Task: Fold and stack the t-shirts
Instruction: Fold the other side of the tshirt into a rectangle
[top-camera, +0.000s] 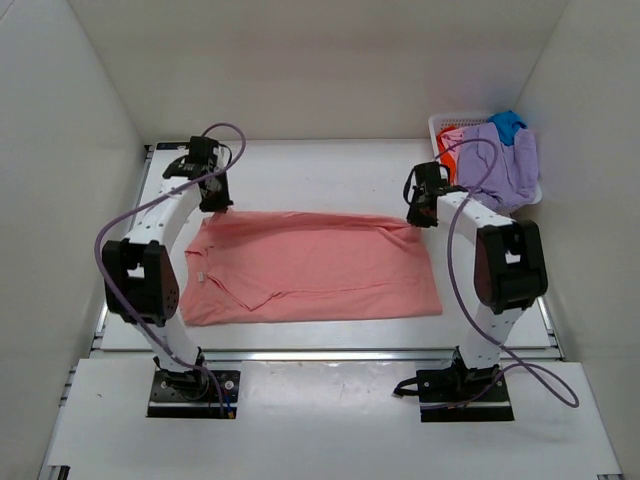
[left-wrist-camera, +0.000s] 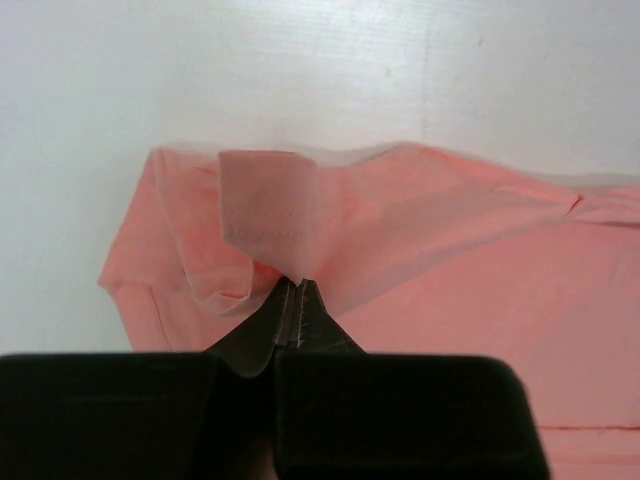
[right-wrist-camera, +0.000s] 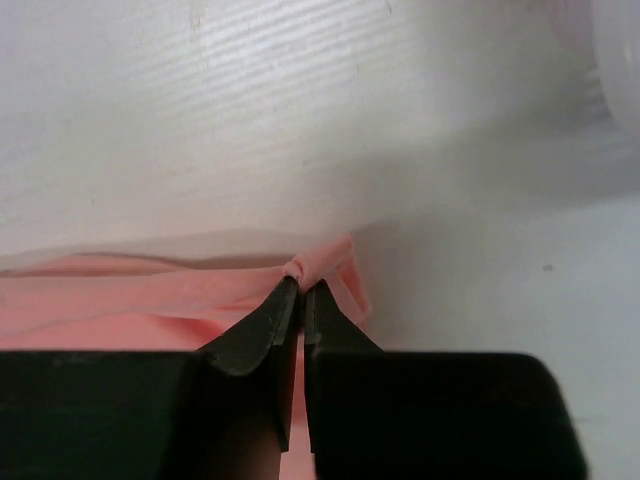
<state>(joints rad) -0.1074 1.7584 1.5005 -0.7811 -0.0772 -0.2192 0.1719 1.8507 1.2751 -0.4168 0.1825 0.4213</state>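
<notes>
My right gripper should lay the t-shirt's far hem corner (right-wrist-camera: 328, 262) over, open, and pull the fold's hem end (top-camera: 425, 246) straight, because the corner is bunched up in this gripper.
A salmon-pink t-shirt (top-camera: 310, 265) lies partly folded lengthwise across the table, collar to the left. My left gripper (top-camera: 213, 201) is shut on its far left corner, at the sleeve; the left wrist view shows the jaws (left-wrist-camera: 296, 283) pinching a fold of pink cloth (left-wrist-camera: 400, 230). My right gripper (top-camera: 421, 218) is shut on the far right corner, at the hem; the right wrist view shows the tips (right-wrist-camera: 303, 284) pinching a bunched bit of pink cloth (right-wrist-camera: 320, 262). A lavender t-shirt (top-camera: 497, 165), a bright blue one (top-camera: 507, 124) and an orange-red one (top-camera: 449, 145) lie heaped in the basket.
A white lattice basket (top-camera: 446, 122) stands at the far right corner against the wall. White walls close in the table at the back and both sides. Purple cables loop off both arms.
</notes>
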